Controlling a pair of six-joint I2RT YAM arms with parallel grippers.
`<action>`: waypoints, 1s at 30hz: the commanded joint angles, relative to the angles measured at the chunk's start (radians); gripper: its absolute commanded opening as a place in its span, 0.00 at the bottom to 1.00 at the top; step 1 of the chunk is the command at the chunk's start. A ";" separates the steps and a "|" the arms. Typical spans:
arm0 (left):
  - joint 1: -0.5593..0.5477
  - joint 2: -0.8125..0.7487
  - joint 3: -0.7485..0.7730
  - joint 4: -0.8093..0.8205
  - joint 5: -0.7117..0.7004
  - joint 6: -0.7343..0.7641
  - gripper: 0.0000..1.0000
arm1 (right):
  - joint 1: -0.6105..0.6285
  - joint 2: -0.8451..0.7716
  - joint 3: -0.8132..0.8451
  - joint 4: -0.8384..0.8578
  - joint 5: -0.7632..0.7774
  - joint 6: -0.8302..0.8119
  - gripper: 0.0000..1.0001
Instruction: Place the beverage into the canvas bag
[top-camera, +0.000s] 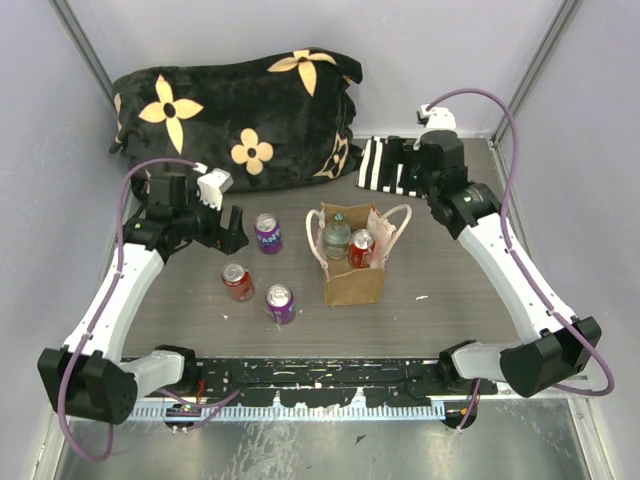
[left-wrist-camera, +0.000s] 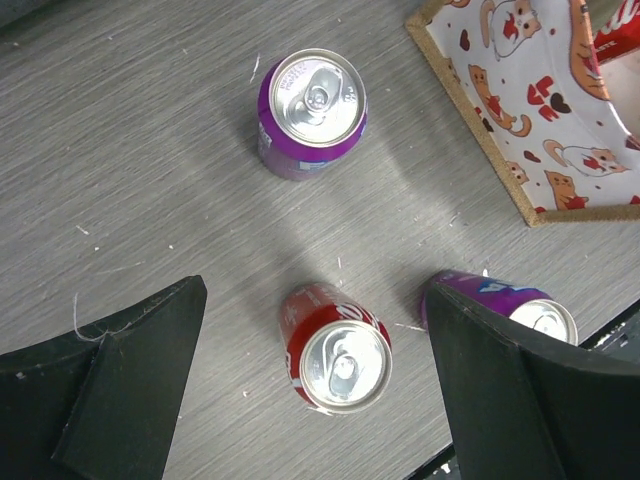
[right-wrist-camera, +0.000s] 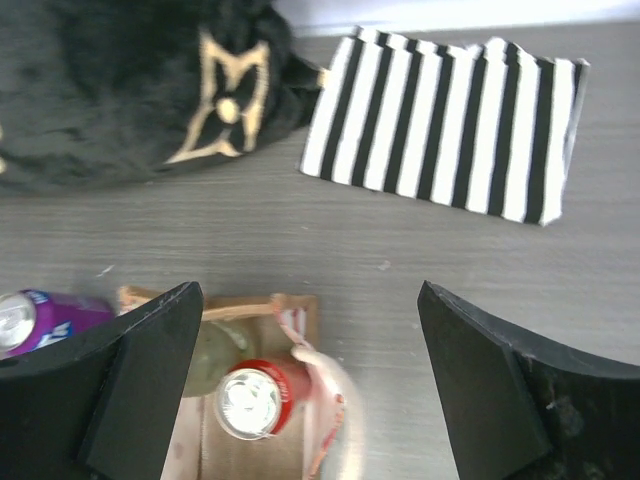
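Observation:
The purple can (top-camera: 268, 235) near the black cushion is standing up with open space around it. My left gripper should keep moving there until its fingers are on both sides of the can (left-wrist-camera: 316, 105).
The tan canvas bag (top-camera: 355, 283) with cream handles stands mid-table. A green bottle (top-camera: 337, 237) and a red can (top-camera: 361, 247) stand inside it. Outside it stand a purple can (top-camera: 267, 232), a red can (top-camera: 238, 281) and another purple can (top-camera: 279, 303). My left gripper (top-camera: 232, 232) is open and empty, above the table left of the bag. In the left wrist view the red can (left-wrist-camera: 335, 350) stands below, between the fingers of the left gripper (left-wrist-camera: 313, 330). My right gripper (top-camera: 418, 183) is open and empty, behind and right of the bag (right-wrist-camera: 240, 300).
A black cushion with tan flowers (top-camera: 235, 115) lies at the back left. A black-and-white striped cloth (top-camera: 390, 165) lies at the back right under the right wrist. Grey walls close in both sides.

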 joint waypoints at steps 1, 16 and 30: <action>-0.029 0.085 0.086 0.018 -0.034 0.028 0.98 | -0.126 0.001 0.013 -0.086 -0.051 0.059 0.95; -0.180 0.441 0.301 0.056 -0.126 0.052 0.98 | -0.284 -0.011 -0.055 -0.181 -0.093 0.041 0.95; -0.249 0.584 0.328 0.059 -0.260 0.077 0.99 | -0.314 -0.010 -0.095 -0.181 -0.105 0.037 0.95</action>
